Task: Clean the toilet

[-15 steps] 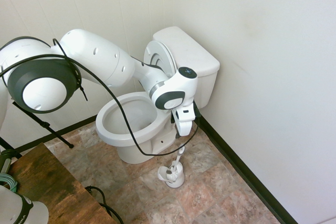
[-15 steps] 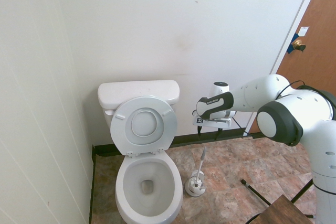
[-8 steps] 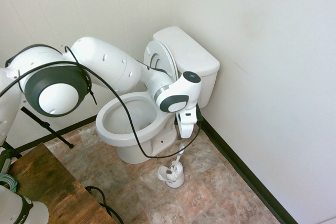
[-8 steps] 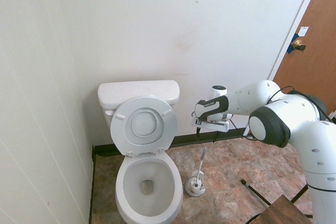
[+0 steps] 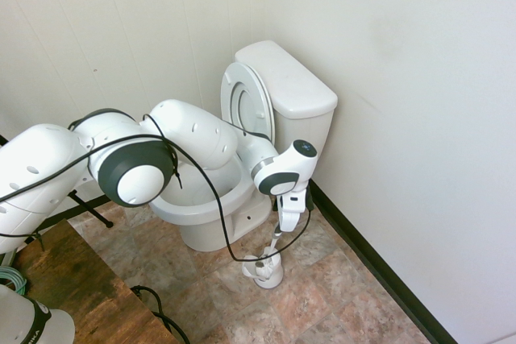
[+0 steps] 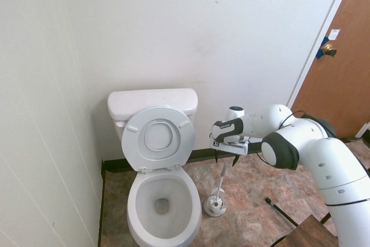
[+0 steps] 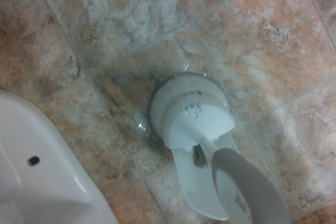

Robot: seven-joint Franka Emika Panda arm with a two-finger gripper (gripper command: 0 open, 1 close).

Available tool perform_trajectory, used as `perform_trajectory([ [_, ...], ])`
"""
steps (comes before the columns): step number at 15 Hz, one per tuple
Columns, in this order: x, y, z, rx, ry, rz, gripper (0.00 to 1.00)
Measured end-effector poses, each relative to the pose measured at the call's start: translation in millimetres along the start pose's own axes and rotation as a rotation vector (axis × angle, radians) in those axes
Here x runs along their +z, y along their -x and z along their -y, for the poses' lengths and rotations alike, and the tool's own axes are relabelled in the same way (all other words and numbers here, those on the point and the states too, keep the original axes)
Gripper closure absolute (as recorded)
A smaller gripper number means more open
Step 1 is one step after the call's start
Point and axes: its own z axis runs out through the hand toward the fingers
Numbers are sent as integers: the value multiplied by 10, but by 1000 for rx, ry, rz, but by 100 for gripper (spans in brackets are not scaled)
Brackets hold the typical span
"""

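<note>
I expect the brush to slide out and leave the holder standing when I lift, because the brush (image 5: pixel 276 238) holder is open around the brush's dark bristles (image 7: pixel 199 157).
The white toilet (image 5: pixel 286 78) stands in the corner with seat and lid raised against the tank; its bowl (image 6: pixel 163 206) is open. On the floor beside the bowl a small white brush holder (image 5: pixel 264 270) (image 6: pixel 214 205) (image 7: pixel 189 111) carries a thin-handled brush (image 6: pixel 222 180) (image 7: pixel 247 192). My gripper (image 6: pixel 225 159) (image 5: pixel 284 227) points down directly over the top of the brush handle. It is open, one dark finger on each side of the handle's tip, and holds nothing.
The wall and its black baseboard (image 5: pixel 379 267) run close behind the brush holder. A brown door (image 6: pixel 341 67) is at the right. A wooden table (image 5: pixel 72 279) stands at the near edge. The toilet's base (image 7: pixel 42 171) lies near the holder on the tiled floor.
My arm has stretched forward and lowered the gripper from beside the tank down to the top of the brush handle. The gripper has stayed open. The brush has not moved.
</note>
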Motion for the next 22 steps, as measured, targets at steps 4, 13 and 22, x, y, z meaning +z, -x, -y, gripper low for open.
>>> perform_trajectory([
  [4,308,-10,93,1,35,18,0],
  [13,490,-72,212,19,39,33,100],
  [22,437,-76,244,25,30,34,100],
])
